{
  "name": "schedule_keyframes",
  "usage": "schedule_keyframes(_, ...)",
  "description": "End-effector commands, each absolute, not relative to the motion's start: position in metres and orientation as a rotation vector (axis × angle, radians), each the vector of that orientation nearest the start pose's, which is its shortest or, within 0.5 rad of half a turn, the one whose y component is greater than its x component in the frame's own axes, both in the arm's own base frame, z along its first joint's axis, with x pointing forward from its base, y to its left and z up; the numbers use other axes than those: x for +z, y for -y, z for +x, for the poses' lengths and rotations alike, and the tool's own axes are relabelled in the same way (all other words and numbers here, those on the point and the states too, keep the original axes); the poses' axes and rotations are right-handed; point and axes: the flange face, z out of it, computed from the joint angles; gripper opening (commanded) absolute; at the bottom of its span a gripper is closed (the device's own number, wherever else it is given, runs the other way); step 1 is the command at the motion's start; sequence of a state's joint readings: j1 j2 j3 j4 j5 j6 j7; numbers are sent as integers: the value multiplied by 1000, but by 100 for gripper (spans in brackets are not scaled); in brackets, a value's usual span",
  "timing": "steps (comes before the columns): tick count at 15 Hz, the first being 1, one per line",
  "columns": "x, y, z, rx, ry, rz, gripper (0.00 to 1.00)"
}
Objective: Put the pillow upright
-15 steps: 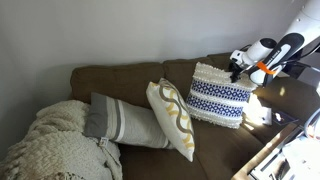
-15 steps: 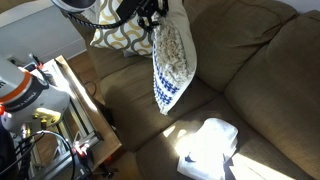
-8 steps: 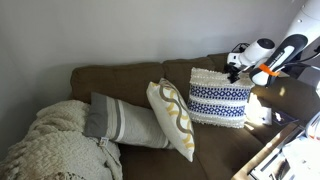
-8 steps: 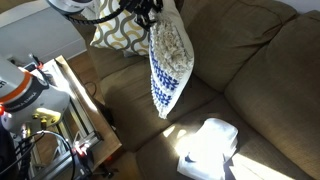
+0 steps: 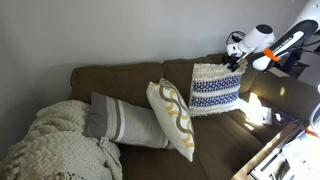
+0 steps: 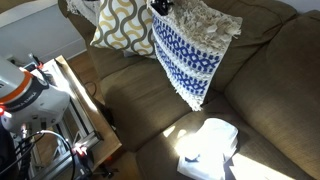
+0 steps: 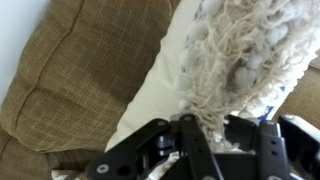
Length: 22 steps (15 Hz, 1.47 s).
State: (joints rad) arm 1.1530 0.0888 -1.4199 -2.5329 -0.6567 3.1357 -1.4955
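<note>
The pillow is hanging at a tilt from my gripper, and its lower corner [image 6: 193, 102] is over the seat. Next, I move the pillow's fringed top edge back so it leans on the backrest [image 6: 260, 28].
The pillow [image 5: 215, 90], a square cushion with navy-blue and white woven bands and a shaggy cream fringe, hangs lifted against the brown sofa's backrest. It also shows in an exterior view [image 6: 192, 52], tilted with its lower corner above the seat. My gripper [image 5: 236, 60] is shut on the pillow's fringed top edge; it shows at the top of an exterior view [image 6: 160, 6]. In the wrist view the jaws [image 7: 205, 135] pinch the cream fringe of the pillow [image 7: 235, 60].
A cream pillow with a tan swirl [image 5: 172, 118] leans mid-sofa and shows in an exterior view [image 6: 122, 25]. A long grey pillow [image 5: 120, 120] and a cream knit blanket [image 5: 55, 145] lie beside it. A white object [image 6: 210, 148] lies on the seat. A wooden side table [image 6: 85, 110] stands by the sofa.
My gripper has risen and moved toward the backrest, carrying the pillow up with it. The pillow has swung to show more of its patterned face in one exterior view.
</note>
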Motion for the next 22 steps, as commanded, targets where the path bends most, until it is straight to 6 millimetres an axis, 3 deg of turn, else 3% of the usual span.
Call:
schedule_keyframes(1,327,84,488,148,-2110,1481,15)
schedule_keyframes(3,337,92,491,154,-2140,1486,15)
schedule_keyframes(4,336,91,490,167,-2128,1496,4)
schedule_keyframes(10,316,85,462,160,-2186,1525,4)
schedule_keyframes(14,312,94,459,138,-2177,1530,4)
schedule_keyframes(18,311,93,473,149,-2153,1531,4)
schedule_keyframes(22,292,82,499,156,-2151,1578,4)
